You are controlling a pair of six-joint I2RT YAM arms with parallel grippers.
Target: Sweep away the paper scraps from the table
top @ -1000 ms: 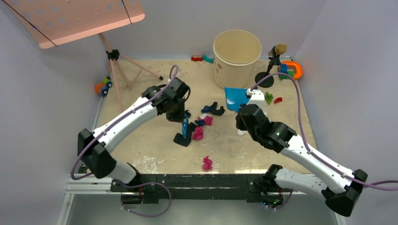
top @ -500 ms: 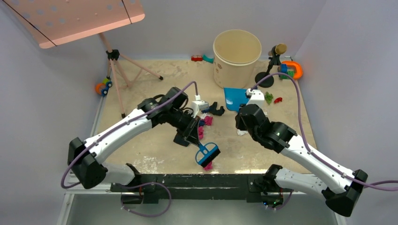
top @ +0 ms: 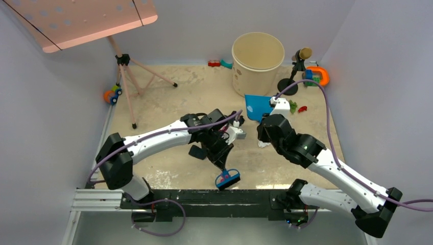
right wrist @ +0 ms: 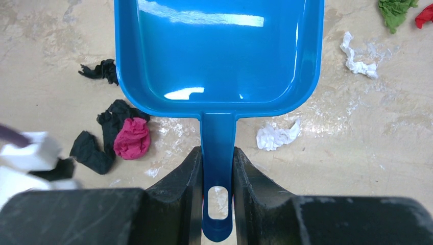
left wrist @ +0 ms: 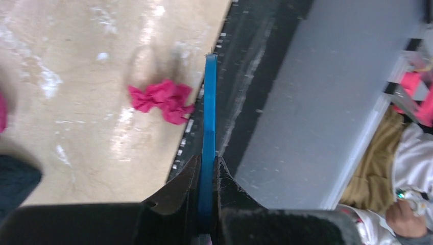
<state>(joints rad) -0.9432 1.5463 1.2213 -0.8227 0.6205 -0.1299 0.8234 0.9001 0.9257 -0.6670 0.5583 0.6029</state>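
The magenta paper scrap (left wrist: 164,101) is beside the brush close to the table's black front edge, so the robot's left gripper needs to sweep the scrap back toward the black and pink scraps (right wrist: 126,137).
My left gripper (top: 221,164) is shut on the blue brush (top: 227,178), whose head hangs at the table's (top: 168,107) black front edge. In the left wrist view my left gripper (left wrist: 208,168) grips the brush (left wrist: 210,107) edge-on, with a magenta paper scrap (left wrist: 162,99) just left of it near the edge. My right gripper (right wrist: 218,158) is shut on the handle of the blue dustpan (right wrist: 219,51), which is held up above the table (top: 255,106). Black scraps (right wrist: 110,125), a pink one (right wrist: 131,138), white ones (right wrist: 277,135) and green (right wrist: 395,9) and red (right wrist: 424,15) ones lie around the pan.
A beige bucket (top: 258,61) stands at the back. A tripod (top: 127,76) with a pink board stands at the back left, with a toy (top: 112,94) beside it. A black stand (top: 291,84) and an orange toy (top: 319,75) are at the back right.
My left arm has swung the brush from the scrap pile in the middle down to the table's front edge by the lone magenta scrap. The right arm and dustpan have hardly moved.
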